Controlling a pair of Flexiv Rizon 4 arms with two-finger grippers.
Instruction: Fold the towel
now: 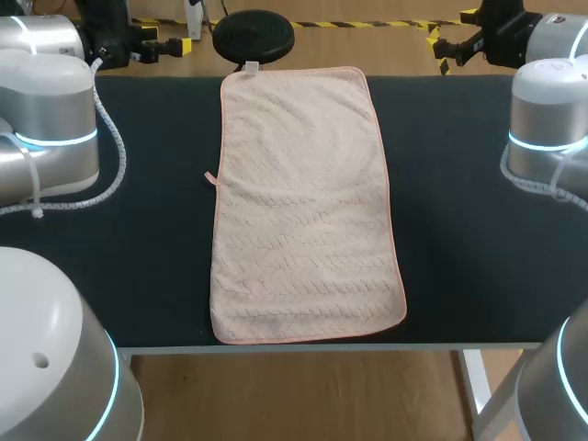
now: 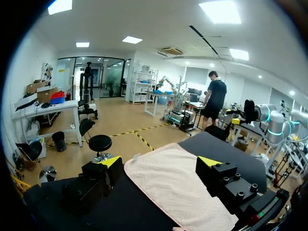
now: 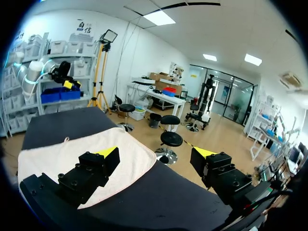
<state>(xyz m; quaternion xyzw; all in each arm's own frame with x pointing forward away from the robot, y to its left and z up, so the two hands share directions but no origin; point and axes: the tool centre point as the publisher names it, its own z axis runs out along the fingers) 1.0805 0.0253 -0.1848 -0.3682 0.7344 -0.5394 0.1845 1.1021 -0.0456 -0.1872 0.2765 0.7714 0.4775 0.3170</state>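
The thin pale pink towel point(image 1: 303, 216) has soft ripples point(image 1: 299, 110) running across it, so I expect it to hang limp and sag between my grippers when I lift it.
A pale pink towel point(image 1: 303, 211) lies spread flat and lengthwise in the middle of the black table point(image 1: 478, 230); it reaches from the far edge almost to the near edge. My left gripper point(image 1: 175, 46) hangs open above the table's far left corner, off the towel. In the left wrist view its fingers point(image 2: 161, 163) stand wide apart, and the towel point(image 2: 178, 192) lies below and ahead of them. My right gripper point(image 1: 439, 50) hangs open above the far right corner. Its fingers point(image 3: 155, 154) are wide apart too, with the towel point(image 3: 62, 156) beside and below them. Nothing is held.
A small loop point(image 1: 209, 176) sticks out from the towel's left edge, and a white label point(image 1: 250, 66) shows at its far edge. Bare black tabletop point(image 1: 147, 257) runs along both sides of the towel. My arms' grey links point(image 1: 55, 138) stand over the table's left and right edges.
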